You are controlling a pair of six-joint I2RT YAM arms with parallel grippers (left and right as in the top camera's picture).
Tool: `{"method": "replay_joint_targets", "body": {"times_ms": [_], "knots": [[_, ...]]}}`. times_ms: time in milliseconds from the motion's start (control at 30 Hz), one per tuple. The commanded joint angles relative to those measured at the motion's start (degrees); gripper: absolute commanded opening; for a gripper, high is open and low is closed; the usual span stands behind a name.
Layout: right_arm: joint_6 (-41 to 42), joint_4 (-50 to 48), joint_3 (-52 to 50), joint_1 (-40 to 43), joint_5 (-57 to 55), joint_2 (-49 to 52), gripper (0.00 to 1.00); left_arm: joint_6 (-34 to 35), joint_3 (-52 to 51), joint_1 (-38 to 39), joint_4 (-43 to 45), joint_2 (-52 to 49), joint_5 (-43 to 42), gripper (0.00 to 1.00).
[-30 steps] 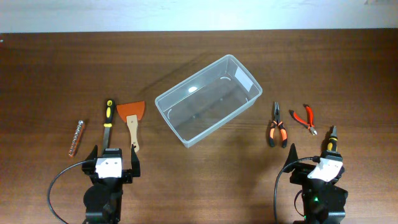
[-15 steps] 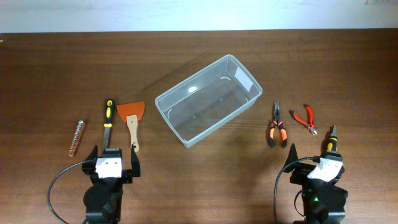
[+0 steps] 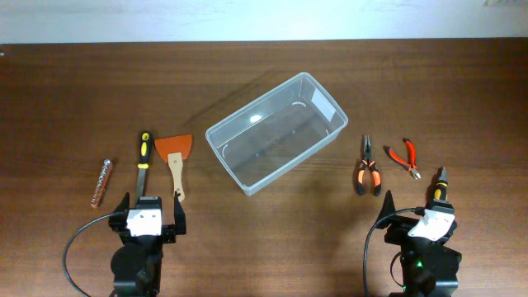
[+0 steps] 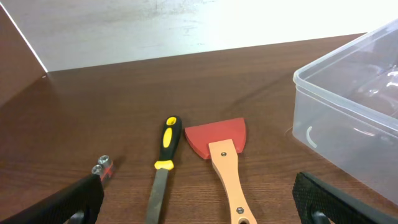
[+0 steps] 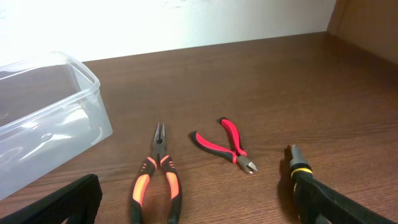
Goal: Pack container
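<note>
I should first use my left gripper and my right gripper to turn the clear plastic container (image 3: 278,133) square by its ends (image 3: 246,188), as it lies crooked to the table's far edge.
The clear plastic container (image 3: 276,132) lies empty and askew at the table's middle; it also shows in the left wrist view (image 4: 354,118) and the right wrist view (image 5: 43,112). Left of it lie a yellow-handled file (image 3: 143,161), an orange-bladed scraper with a wooden handle (image 3: 176,161) and a small socket bar (image 3: 100,181). Right of it lie orange-handled long-nose pliers (image 3: 368,167), red cutters (image 3: 405,157) and a black-and-yellow screwdriver (image 3: 438,185). My left gripper (image 4: 199,205) is open and empty, in front of the file and scraper. My right gripper (image 5: 199,202) is open and empty, in front of the pliers.
The dark wooden table (image 3: 264,231) ends at a pale wall along the far edge. Both arm bases stand at the near edge, left (image 3: 144,239) and right (image 3: 422,243).
</note>
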State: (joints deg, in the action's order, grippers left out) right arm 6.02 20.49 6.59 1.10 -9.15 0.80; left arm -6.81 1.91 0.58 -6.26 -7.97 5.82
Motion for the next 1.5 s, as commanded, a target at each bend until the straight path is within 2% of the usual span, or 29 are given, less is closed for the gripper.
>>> {"method": "replay_joint_targets", "body": {"times_ms": [0,167,233,433,533,733,800,900,1033,1167,1267,1467], "knots": [[-0.02,-0.13,-0.39,0.52,-0.74,-0.61,0.99,-0.59,-0.42,-0.26,0.17,0.59,0.09,0.99],[-0.02,-0.13,-0.39,0.52,-0.74,-0.61,0.99,-9.94,-0.42,-0.26,1.14,0.59,11.41,0.99],[-0.02,-0.13,-0.39,0.52,-0.74,-0.61,0.99,-10.86,-0.42,-0.26,1.14,0.59,14.05,0.99],[0.48,-0.15,-0.39,0.46,-0.15,-0.61,0.99,-10.49,-0.42,-0.24,2.97,0.59,13.16,0.99],[1.57,0.04,-0.39,0.46,3.58,-0.61,0.99,-5.64,-0.42,-0.24,3.17,0.59,0.85,0.99],[6.43,-0.42,-0.39,0.46,17.31,-0.61,0.99,-5.64,-0.44,-0.24,1.09,0.59,-22.93,0.99],[8.04,-0.42,-0.39,0.46,21.31,-0.61,0.99,-5.53,-0.13,-0.24,1.84,0.59,-27.28,0.99],[8.02,-0.87,0.02,0.46,27.06,-0.59,0.99,-2.71,2.99,-0.26,1.42,0.55,-27.45,0.99],[7.96,-0.98,4.33,0.46,29.03,0.22,0.99,-1.36,12.76,-0.26,-6.64,-2.89,-25.49,0.99],[7.74,1.14,13.00,0.46,25.68,6.45,0.99,-1.90,25.49,-0.26,-19.41,-13.51,-24.15,0.99],[5.99,5.27,21.07,0.46,24.55,15.52,0.99,-3.23,35.67,-0.24,-24.65,-24.30,-24.02,0.99],[-0.22,23.54,46.14,0.42,24.55,42.27,0.99,-3.54,59.76,-0.24,-34.93,-46.36,-24.06,0.99]]}}
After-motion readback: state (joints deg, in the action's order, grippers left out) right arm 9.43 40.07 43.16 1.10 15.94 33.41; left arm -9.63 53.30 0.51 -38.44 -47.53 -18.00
